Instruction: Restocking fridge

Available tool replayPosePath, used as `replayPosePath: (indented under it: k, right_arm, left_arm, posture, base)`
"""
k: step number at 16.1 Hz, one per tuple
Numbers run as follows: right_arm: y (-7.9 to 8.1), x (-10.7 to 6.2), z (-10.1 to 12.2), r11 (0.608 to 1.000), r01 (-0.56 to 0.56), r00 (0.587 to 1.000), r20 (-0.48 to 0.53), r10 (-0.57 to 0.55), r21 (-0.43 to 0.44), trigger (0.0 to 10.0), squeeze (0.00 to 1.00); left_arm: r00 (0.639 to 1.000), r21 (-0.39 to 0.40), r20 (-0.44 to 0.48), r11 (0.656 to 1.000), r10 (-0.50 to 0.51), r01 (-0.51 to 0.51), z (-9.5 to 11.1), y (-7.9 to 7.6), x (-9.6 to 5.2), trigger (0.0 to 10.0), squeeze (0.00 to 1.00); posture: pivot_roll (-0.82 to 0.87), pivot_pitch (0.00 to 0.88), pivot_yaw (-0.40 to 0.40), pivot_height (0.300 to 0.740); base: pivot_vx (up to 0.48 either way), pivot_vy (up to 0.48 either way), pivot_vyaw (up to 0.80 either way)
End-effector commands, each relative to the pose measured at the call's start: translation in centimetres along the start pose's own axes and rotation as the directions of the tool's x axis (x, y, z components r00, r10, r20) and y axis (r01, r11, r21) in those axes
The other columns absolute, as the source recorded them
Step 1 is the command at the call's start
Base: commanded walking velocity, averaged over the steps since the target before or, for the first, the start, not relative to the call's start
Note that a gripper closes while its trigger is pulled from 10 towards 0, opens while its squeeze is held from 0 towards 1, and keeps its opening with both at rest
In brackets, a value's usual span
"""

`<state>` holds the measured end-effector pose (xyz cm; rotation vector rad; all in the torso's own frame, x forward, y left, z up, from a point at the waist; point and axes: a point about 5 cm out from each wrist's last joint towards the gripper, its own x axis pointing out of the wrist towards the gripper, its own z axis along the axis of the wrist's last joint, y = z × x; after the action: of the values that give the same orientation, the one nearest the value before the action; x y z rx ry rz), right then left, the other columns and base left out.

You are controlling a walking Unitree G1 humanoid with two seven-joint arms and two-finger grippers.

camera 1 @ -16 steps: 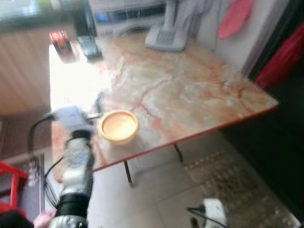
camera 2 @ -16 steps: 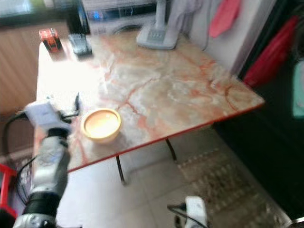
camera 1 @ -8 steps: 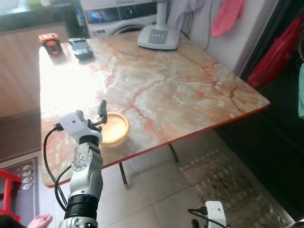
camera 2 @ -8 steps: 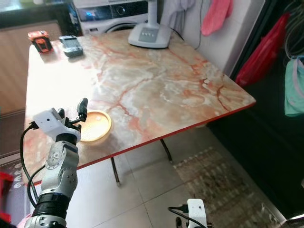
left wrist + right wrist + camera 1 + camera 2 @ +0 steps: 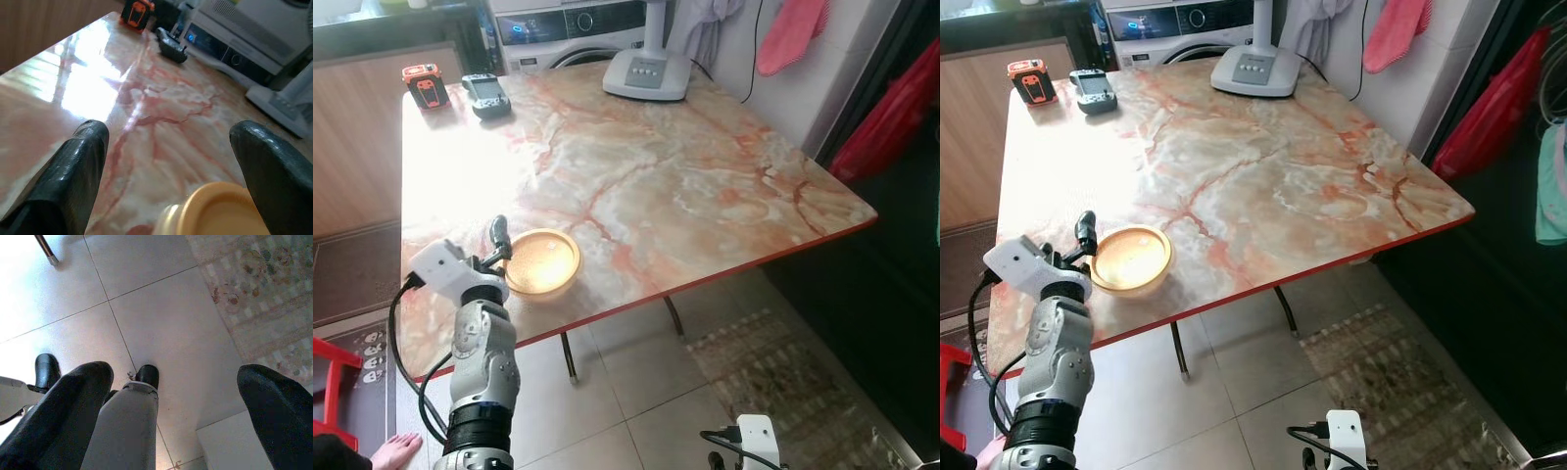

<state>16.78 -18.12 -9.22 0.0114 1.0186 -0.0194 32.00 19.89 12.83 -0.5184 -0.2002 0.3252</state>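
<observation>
The pale side [image 5: 167, 220] has a yellow rim over it like a lid, so the whole yellow bowl [image 5: 543, 262] will stay shut and move as one when the robot carries it.
A shallow yellow bowl [image 5: 542, 261] sits on the marble table [image 5: 685, 186] near its front left edge. My left gripper [image 5: 498, 241] hovers just left of the bowl, low over the tabletop. It is open, and its black fingers [image 5: 80, 161] have nothing between them. In the left wrist view the bowl's rim [image 5: 220, 210] lies just ahead of the gap and slightly to one side. My right gripper [image 5: 178, 382] hangs open over the tiled floor beside my own leg.
At the table's far end stand a white fan base [image 5: 649, 73], a grey handset [image 5: 486, 95] and an orange device [image 5: 422, 85]. A washing machine [image 5: 573, 20] is behind. A patterned rug [image 5: 783, 382] lies at the right, a red stool [image 5: 333, 362] and a person's foot [image 5: 396, 452] at the left.
The blurred view has steadied as the camera shifted. My left gripper has moved down beside the bowl. The bowl stays put.
</observation>
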Motion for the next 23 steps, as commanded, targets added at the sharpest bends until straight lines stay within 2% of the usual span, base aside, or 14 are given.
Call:
replayPosePath:
  k: [1,2,3,4,6,11,13,15,16,21,22,23]
  right_arm:
    - [-0.1,0.0,-0.3,1.0,0.003,1.0,-0.008,-0.003,0.003,10.0,0.0]
    - [-0.1,0.0,-0.3,1.0,0.004,1.0,-0.008,-0.004,0.005,10.0,0.0]
    - [-0.1,0.0,-0.3,1.0,0.005,1.0,-0.007,-0.005,0.005,10.0,0.0]
    - [-0.1,0.0,-0.2,1.0,0.005,1.0,-0.007,-0.005,0.004,10.0,0.0]
    - [-0.1,0.0,-0.2,1.0,0.005,1.0,-0.006,-0.005,0.003,10.0,0.0]
    - [-0.2,-0.1,-0.2,1.0,0.015,1.0,0.004,-0.015,0.007,10.0,0.0]
    - [-0.2,-0.1,-0.2,1.0,0.017,1.0,0.007,-0.017,0.005,10.0,0.0]
    - [-0.2,-0.1,-0.2,1.0,0.019,1.0,0.008,-0.019,0.004,10.0,0.0]
    - [-0.2,-0.1,-0.2,1.0,0.02,1.0,0.012,-0.02,0.001,10.0,0.0]
    - [-0.1,-0.1,-0.1,1.0,0.02,1.0,0.017,-0.02,-0.004,10.0,0.0]
    - [-0.1,-0.1,-0.1,1.0,0.019,1.0,0.017,-0.019,-0.009,10.0,0.0]
    - [-0.1,-0.1,-0.1,1.0,0.019,1.0,0.016,-0.019,-0.011,10.0,0.0]
  left_arm:
    - [0.999,-0.011,-0.037,1.0,0.022,-0.023,-0.5,0.7,0.0,10.0,1.0]
    - [0.997,-0.023,-0.074,1.0,0.005,-0.007,-1.0,0.6,0.2,10.0,1.0]
    - [0.993,-0.043,-0.115,0.999,-0.033,0.028,-1.5,0.3,0.3,10.0,0.0]
    - [0.987,-0.019,-0.138,0.997,-0.081,0.079,-2.0,-0.1,0.3,10.0,0.0]
    - [0.977,-0.053,-0.174,0.992,-0.121,0.113,-2.7,-0.5,0.2,10.0,0.0]
    - [0.955,-0.066,-0.218,0.979,-0.202,0.192,-3.9,-0.9,-0.2,10.0,0.0]
    - [0.937,-0.057,-0.225,0.963,-0.268,0.262,-4.1,-1.9,-0.5,10.0,0.0]
    - [0.923,-0.072,-0.24,0.954,-0.3,0.292,-4.5,-2.6,-0.7,10.0,0.0]
    - [0.901,-0.08,-0.268,0.94,-0.34,0.331,-5.2,-3.2,-1.0,10.0,0.0]
    - [0.869,-0.05,-0.324,0.924,-0.375,0.38,-6.2,-3.7,-1.3,10.0,0.0]
    - [0.869,-0.051,-0.326,0.925,-0.373,0.377,-6.3,-3.7,-1.3,9.1,0.0]
    - [0.871,-0.047,-0.327,0.926,-0.368,0.374,-6.3,-3.7,-1.2,6.9,0.0]
  posture:
    - [0.06,0.091,-0.02,0.74]
    - [0.06,0.09,-0.02,0.74]
    - [0.06,0.091,-0.02,0.74]
    - [0.06,0.091,-0.02,0.74]
    - [0.06,0.09,-0.02,0.74]
    - [0.05,0.085,-0.018,0.74]
    - [0.05,0.083,-0.018,0.74]
    - [0.05,0.083,-0.018,0.74]
    - [0.04,0.085,-0.019,0.74]
    - [0.04,0.09,-0.018,0.74]
    - [0.04,0.09,-0.018,0.74]
    - [0.04,0.091,-0.018,0.74]
  base:
    - [0.0,0.0,0.0]
    - [0.0,0.0,0.0]
    - [0.0,0.0,0.0]
    - [0.0,0.0,0.0]
    - [0.0,0.0,0.0]
    - [0.0,0.0,0.0]
    - [0.0,0.0,0.0]
    - [0.0,0.0,0.0]
    - [0.0,0.0,0.0]
    - [0.0,0.0,0.0]
    - [0.0,0.0,0.0]
    - [0.0,0.0,0.0]
